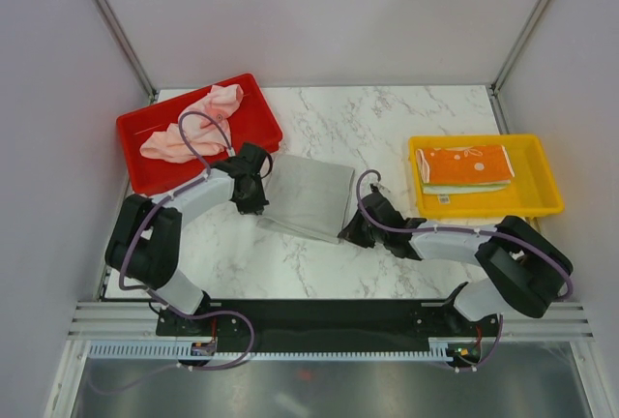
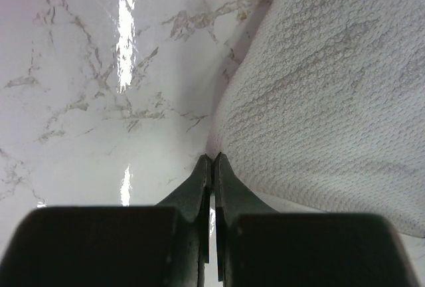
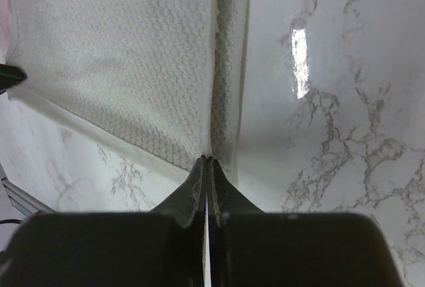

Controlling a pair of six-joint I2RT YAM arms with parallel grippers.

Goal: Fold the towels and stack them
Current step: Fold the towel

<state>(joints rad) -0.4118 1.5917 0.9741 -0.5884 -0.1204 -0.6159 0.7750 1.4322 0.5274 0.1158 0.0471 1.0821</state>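
The grey-white towel's near edge slants away toward the robot's left gripper, so the robot should pull that end of the edge closer, then grab the towel's corner and pull it straight.
A grey-white waffle towel lies folded flat on the marble table's middle. My left gripper is shut at its left edge; in the left wrist view the tips pinch the towel's raised rim. My right gripper is shut at its near right corner; in the right wrist view the tips meet on the folded edge of the towel. A pink towel lies crumpled in the red tray. A folded orange-print towel rests on a mint one in the yellow tray.
The red tray stands at the back left, close behind my left arm. The yellow tray stands at the right, just beyond my right arm. White walls with metal posts enclose the table on three sides.
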